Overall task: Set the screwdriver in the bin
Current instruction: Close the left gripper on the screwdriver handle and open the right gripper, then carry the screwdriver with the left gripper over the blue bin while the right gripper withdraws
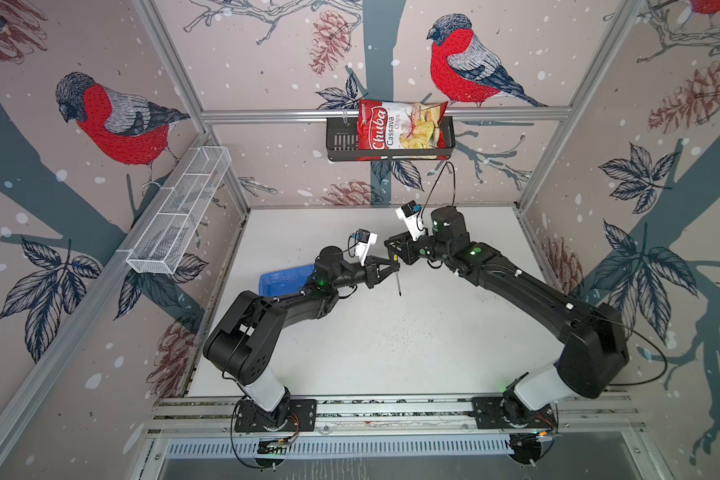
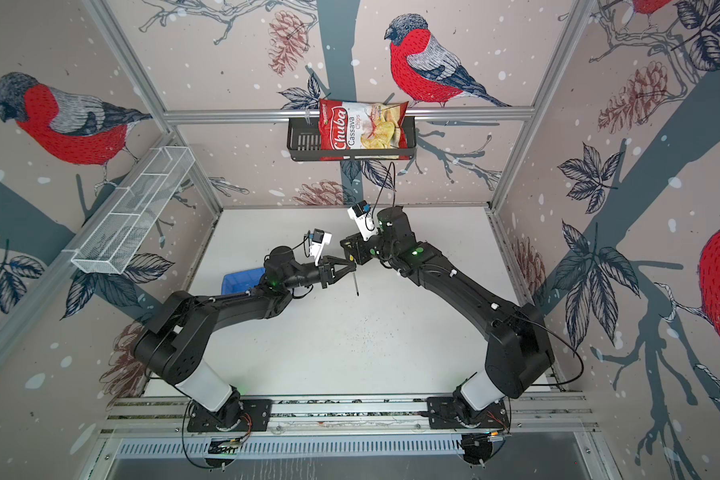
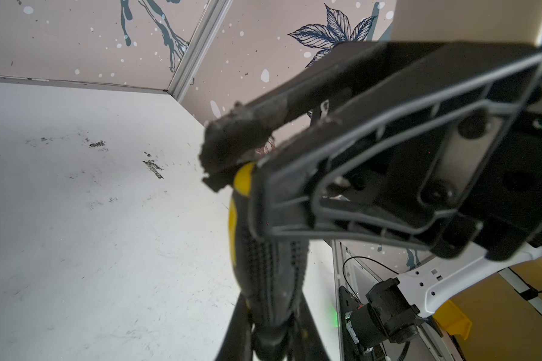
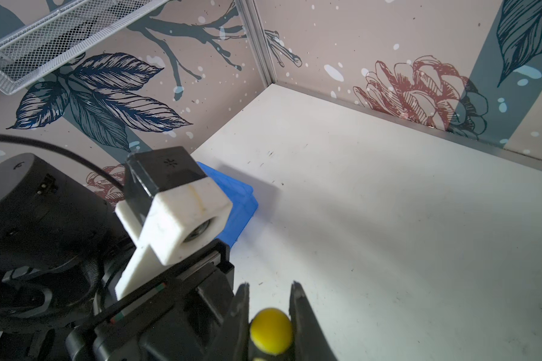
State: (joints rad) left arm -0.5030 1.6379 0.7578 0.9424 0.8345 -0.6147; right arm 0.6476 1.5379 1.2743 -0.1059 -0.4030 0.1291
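Next, I open my right gripper, because both grippers are closed on the screwdriver's handle. Then my left gripper should carry the screwdriver to the blue bin.
The screwdriver hangs upright above the middle of the white table, shaft pointing down, in both top views. Both grippers are on its black-and-yellow handle. My left gripper comes in from the left and is shut on the handle's lower part. My right gripper comes in from the right and is shut on the handle's top, with the yellow end cap between its fingers. The blue bin sits on the table at the left, partly hidden behind my left arm.
A long white wire mesh basket hangs on the left wall. A black slotted basket on the back wall holds a red chips bag. The left wrist camera mount stands close in front of the bin.
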